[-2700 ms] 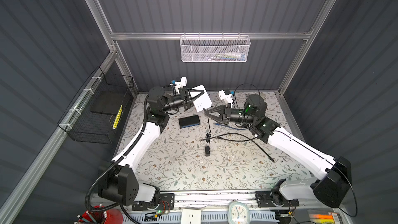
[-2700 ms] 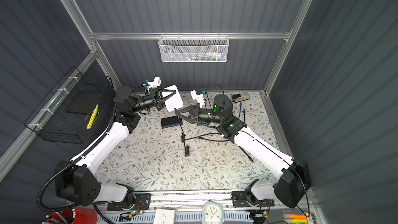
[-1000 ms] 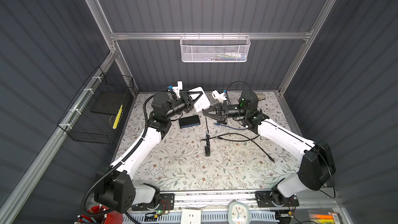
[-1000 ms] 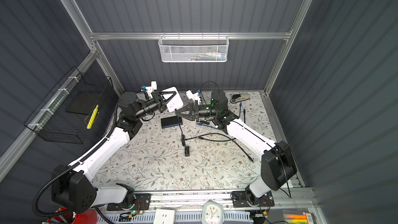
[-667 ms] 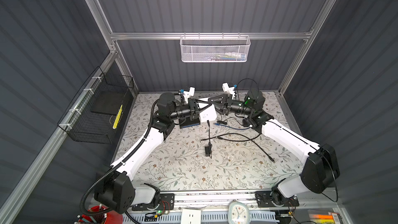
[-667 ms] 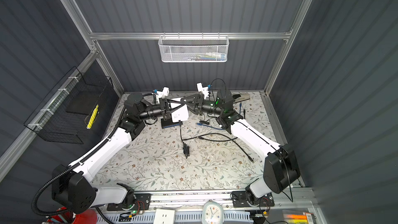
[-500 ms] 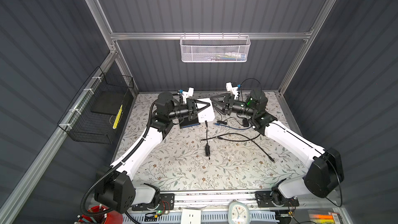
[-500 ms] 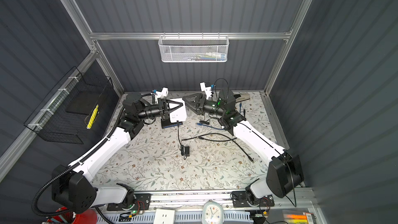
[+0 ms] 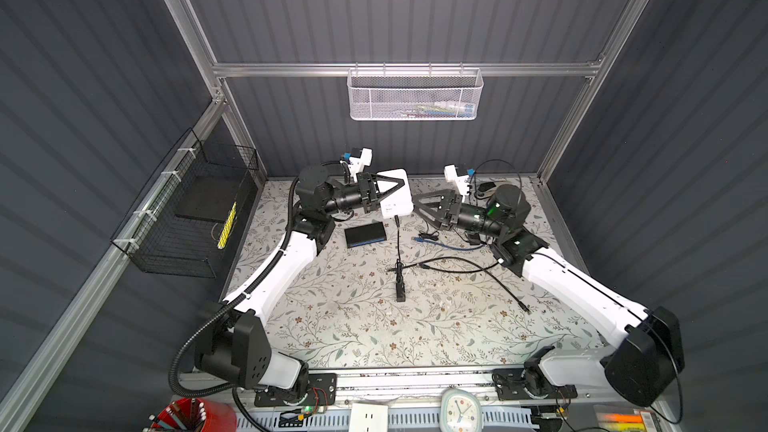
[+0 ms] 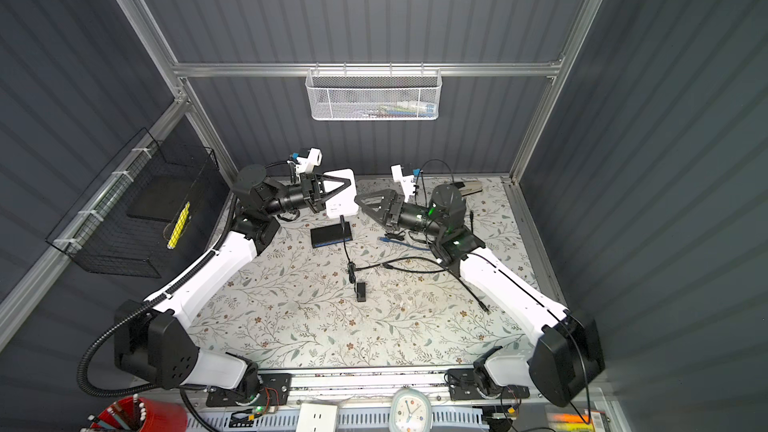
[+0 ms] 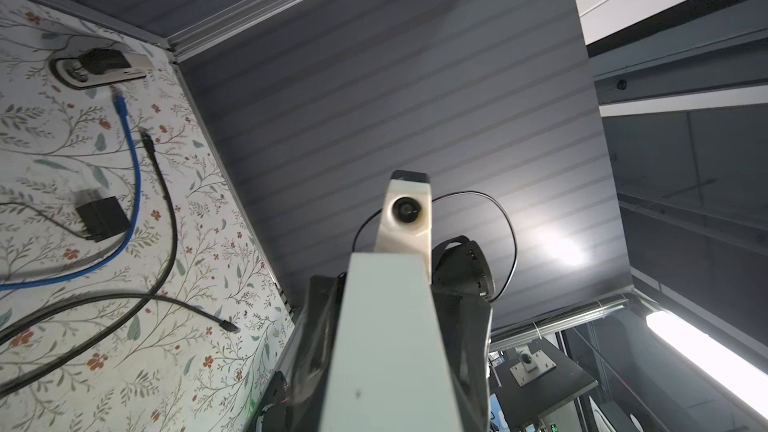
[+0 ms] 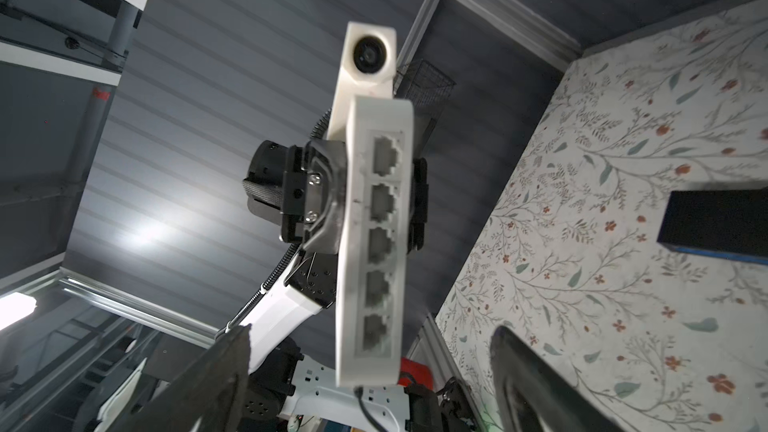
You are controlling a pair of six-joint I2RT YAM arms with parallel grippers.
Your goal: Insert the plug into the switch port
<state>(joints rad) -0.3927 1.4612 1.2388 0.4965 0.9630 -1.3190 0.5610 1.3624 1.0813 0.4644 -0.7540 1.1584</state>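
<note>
The robot's left gripper has hold of the white switch opposite its row of ports (image 12: 380, 244), so next the right gripper takes it (image 9: 406, 201) before the left gripper grips the switch's short end.
My left gripper (image 9: 388, 193) is shut on the white switch (image 9: 395, 198) and holds it in the air above the back of the table. In the right wrist view the switch (image 12: 374, 234) shows a row of several empty ports. A black plug (image 9: 397, 221) sits in the switch's lower end, also seen as the plug (image 12: 360, 391). Its cable hangs down to a black adapter (image 9: 400, 295) on the table. My right gripper (image 9: 419, 207) stands open just right of the switch, apart from it, with nothing between its fingers (image 12: 524, 371). The left wrist view shows the switch (image 11: 390, 347) edge-on between the jaws.
On the floral table (image 9: 353, 326) lie a black box with a blue edge (image 9: 365, 234), a blue cable (image 9: 451, 245) and a long black cable (image 9: 461, 270). A stapler-like object (image 9: 484, 187) sits at the back right. A black wire basket (image 9: 187, 218) hangs on the left wall.
The right gripper, by the plug a second ago, met the switch and drew back to the right. The plug stays in the switch, which my left gripper still holds.
</note>
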